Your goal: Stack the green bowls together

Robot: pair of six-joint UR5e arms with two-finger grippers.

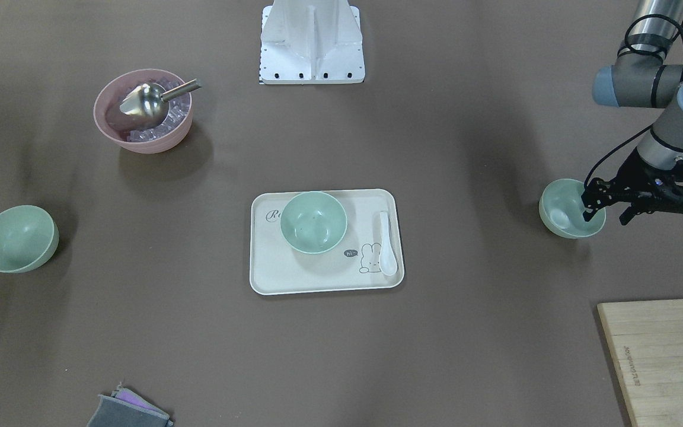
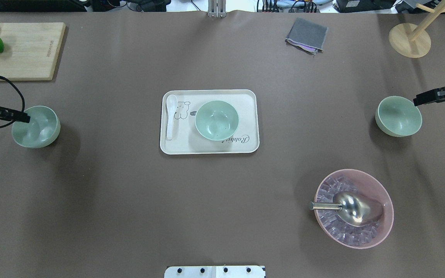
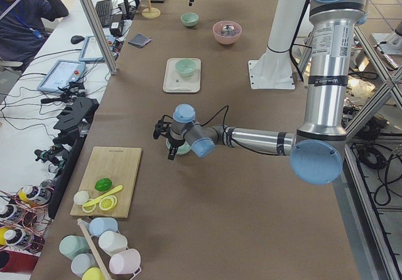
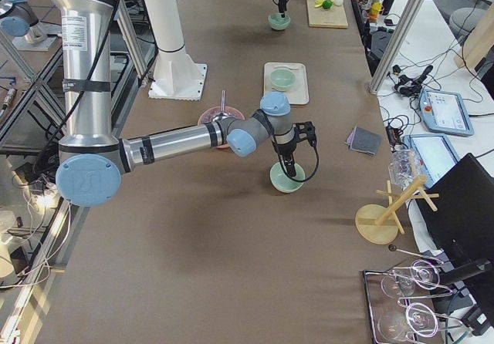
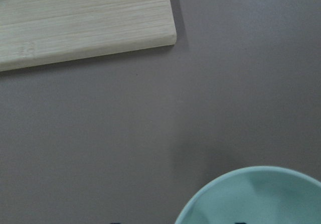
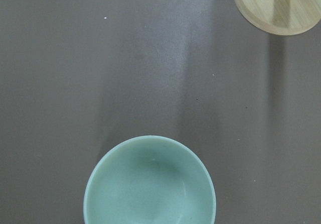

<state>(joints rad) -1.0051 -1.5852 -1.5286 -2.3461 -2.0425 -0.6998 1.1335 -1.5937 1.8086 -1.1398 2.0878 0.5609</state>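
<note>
The tray's green bowl [image 1: 313,222] is empty and flares out, so the green bowl [image 1: 568,212] my open left gripper is about to grasp should sink into it almost to its rim when I lower it there.
Three pale green bowls stand apart. One [image 2: 216,120] sits on the white tray [image 2: 247,101] at mid-table. One [image 2: 36,127] is at the table's left; my left gripper [image 1: 604,217] is open and straddles its rim, one finger [image 1: 586,212] inside the bowl and one outside. The third bowl [image 2: 398,116] is at the right. My right gripper [image 4: 290,171] hangs just above its outer rim, apart from it, and looks open. The right wrist view shows this bowl [image 6: 150,184] from above, empty.
A pink bowl [image 2: 377,189] with ice and a metal scoop [image 2: 352,208] stands front right. A white spoon [image 2: 171,116] lies on the tray. A cutting board [image 2: 25,50] with fruit, a grey cloth [image 2: 306,34] and a wooden stand [image 2: 410,40] line the far edge.
</note>
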